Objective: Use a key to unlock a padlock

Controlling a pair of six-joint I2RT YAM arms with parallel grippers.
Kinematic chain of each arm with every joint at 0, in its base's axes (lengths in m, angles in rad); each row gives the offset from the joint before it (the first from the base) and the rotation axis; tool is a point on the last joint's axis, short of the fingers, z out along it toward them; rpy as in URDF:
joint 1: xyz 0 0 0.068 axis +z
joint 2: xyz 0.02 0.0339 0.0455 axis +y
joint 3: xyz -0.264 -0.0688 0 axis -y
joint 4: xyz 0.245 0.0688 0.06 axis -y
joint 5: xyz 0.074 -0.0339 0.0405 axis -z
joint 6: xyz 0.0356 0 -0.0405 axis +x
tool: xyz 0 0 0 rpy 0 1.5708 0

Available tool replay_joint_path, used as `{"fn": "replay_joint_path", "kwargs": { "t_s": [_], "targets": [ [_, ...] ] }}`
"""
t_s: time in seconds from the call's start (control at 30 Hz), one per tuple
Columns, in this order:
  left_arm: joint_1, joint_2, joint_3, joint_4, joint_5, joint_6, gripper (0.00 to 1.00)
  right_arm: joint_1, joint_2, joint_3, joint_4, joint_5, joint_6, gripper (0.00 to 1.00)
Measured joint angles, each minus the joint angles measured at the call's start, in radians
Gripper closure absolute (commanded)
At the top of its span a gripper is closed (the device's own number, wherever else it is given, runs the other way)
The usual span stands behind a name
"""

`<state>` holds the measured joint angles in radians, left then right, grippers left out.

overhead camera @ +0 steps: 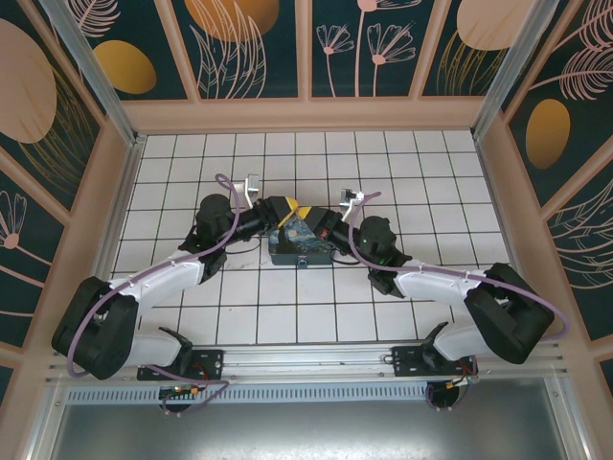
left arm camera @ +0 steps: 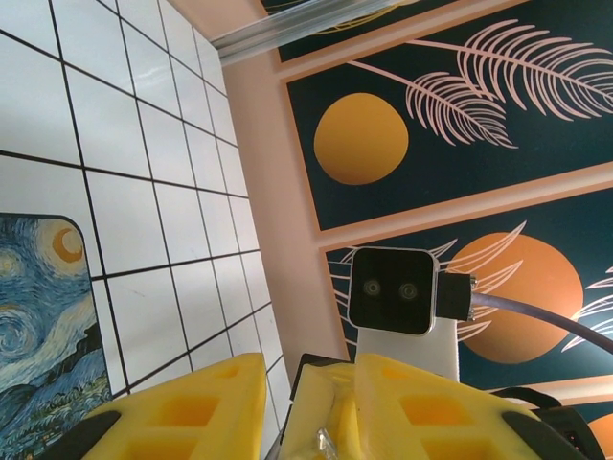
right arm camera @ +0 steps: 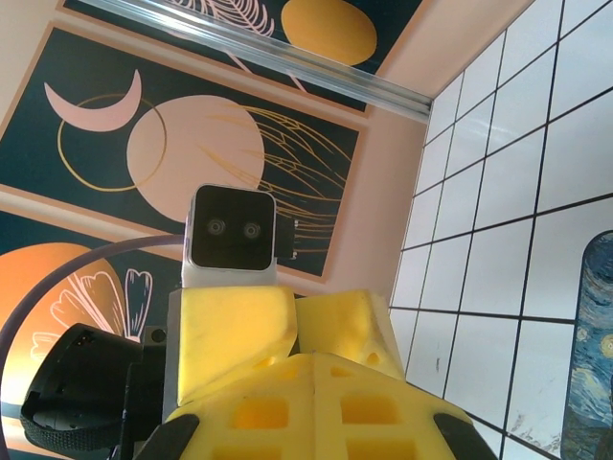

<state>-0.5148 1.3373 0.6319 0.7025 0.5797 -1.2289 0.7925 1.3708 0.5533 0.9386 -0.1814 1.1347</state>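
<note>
Next, I pinch the key [left arm camera: 326, 445] with my left gripper while my right gripper opens and takes a new grip, because little of it sticks out of my right gripper's fingers.
Both grippers meet tip to tip above the starry-night box [overhead camera: 292, 247] in the middle of the floor. My right gripper [right arm camera: 316, 362] is shut, its yellow fingers pressed flat together. In the left wrist view those shut fingertips [left arm camera: 330, 398] point at the camera, and a small silvery piece, the key [left arm camera: 327, 444], sticks out of their seam. My left gripper [left arm camera: 308, 379] stands open around them, with a gap on its left side. In the top view the left gripper [overhead camera: 283, 209] and right gripper [overhead camera: 312, 218] almost touch. The padlock is hidden.
The starry-night box [left arm camera: 38, 316] lies on the white tiled floor [overhead camera: 431, 192] under the grippers. Peach walls with dark leaf panels [overhead camera: 249, 48] close in the floor on three sides. A metal rail [overhead camera: 306, 356] carries the arm bases at the near edge.
</note>
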Motion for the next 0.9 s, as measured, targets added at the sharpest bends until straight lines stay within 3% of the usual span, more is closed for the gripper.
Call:
{"fn": "replay_joint_path", "kwargs": {
  "t_s": [0.9],
  "targets": [
    [0.000, 0.012, 0.000, 0.007, 0.002, -0.007, 0.85, 0.000, 0.036, 0.019, 0.019, -0.003, 0.004, 1.00]
  ]
}}
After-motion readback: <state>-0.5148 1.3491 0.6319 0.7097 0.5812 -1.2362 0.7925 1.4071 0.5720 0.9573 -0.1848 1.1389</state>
